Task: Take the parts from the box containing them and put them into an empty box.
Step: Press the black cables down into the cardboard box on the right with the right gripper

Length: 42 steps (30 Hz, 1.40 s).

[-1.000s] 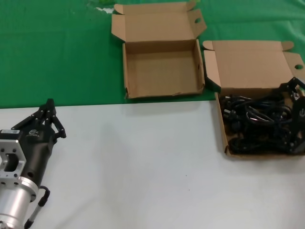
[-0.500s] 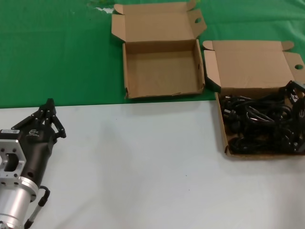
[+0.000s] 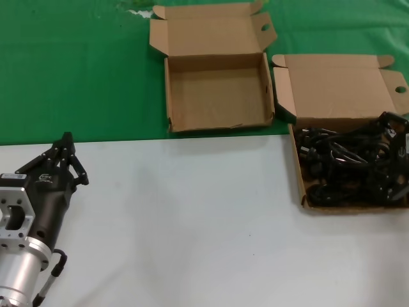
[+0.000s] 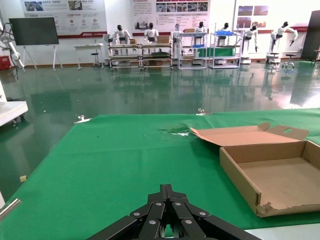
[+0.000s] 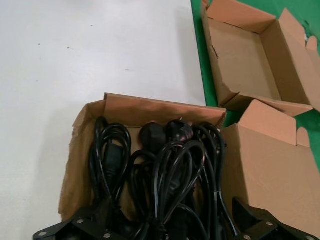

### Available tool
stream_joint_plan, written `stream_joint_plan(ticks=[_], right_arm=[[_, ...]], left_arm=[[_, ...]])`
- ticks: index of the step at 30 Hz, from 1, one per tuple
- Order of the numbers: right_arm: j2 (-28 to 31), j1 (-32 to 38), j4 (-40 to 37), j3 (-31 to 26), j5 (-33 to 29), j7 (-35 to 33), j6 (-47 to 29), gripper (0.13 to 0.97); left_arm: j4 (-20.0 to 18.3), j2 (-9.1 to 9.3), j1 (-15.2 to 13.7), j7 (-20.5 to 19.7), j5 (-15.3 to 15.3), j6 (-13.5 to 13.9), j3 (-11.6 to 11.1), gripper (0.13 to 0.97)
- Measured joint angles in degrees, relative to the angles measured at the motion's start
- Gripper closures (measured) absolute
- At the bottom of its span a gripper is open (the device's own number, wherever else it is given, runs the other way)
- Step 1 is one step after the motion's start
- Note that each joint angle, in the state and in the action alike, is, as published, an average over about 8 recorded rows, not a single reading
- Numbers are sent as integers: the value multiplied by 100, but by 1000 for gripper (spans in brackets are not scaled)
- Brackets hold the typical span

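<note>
My gripper will lift the black power cord (image 5: 179,167), and the loops should stay folded together in a bundle, because they narrow to a gathered neck (image 5: 161,224) between my fingers.
The black power cords (image 3: 339,160) lie tangled in the wider cardboard box (image 3: 298,167) at the right. My right gripper (image 3: 392,157) is down among them at that box's right end. In the right wrist view it stands open (image 5: 167,227), one finger (image 5: 75,226) at the box's near wall and the other on the lid side, with loops of cord (image 5: 170,165) between them. The empty box (image 3: 217,96) sits to the left of the cord box on the green cloth, lid folded back. My left gripper (image 3: 65,150) rests shut at the lower left, holding nothing.
The cord box's lid (image 3: 339,89) lies open behind it, next to the empty box's right wall (image 3: 268,89). A green cloth (image 3: 77,70) covers the far half of the table and bare white tabletop (image 3: 192,217) the near half.
The right gripper has sunk lower into the cord box and drifted slightly left. The left arm and both boxes have not moved.
</note>
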Motion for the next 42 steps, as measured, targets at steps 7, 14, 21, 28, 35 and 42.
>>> stream_joint_plan(ticks=[7, 14, 21, 28, 35, 42], right_arm=[[27, -59, 61, -5, -25, 27, -32, 268], [34, -82, 72, 18, -19, -2, -33, 416], [82, -146, 160, 46, -3, 0, -43, 573], [165, -240, 296, 69, 12, 37, -68, 718], [229, -300, 399, 81, 7, 78, -78, 834], [289, -332, 557, 110, 19, 171, -90, 920]], left_arm=[[0, 0, 0, 0, 0, 0, 0, 958], [0, 0, 0, 0, 0, 0, 0, 958], [0, 0, 0, 0, 0, 0, 0, 958], [0, 0, 0, 0, 0, 0, 0, 958], [0, 0, 0, 0, 0, 0, 0, 958], [0, 0, 0, 0, 0, 0, 0, 958]])
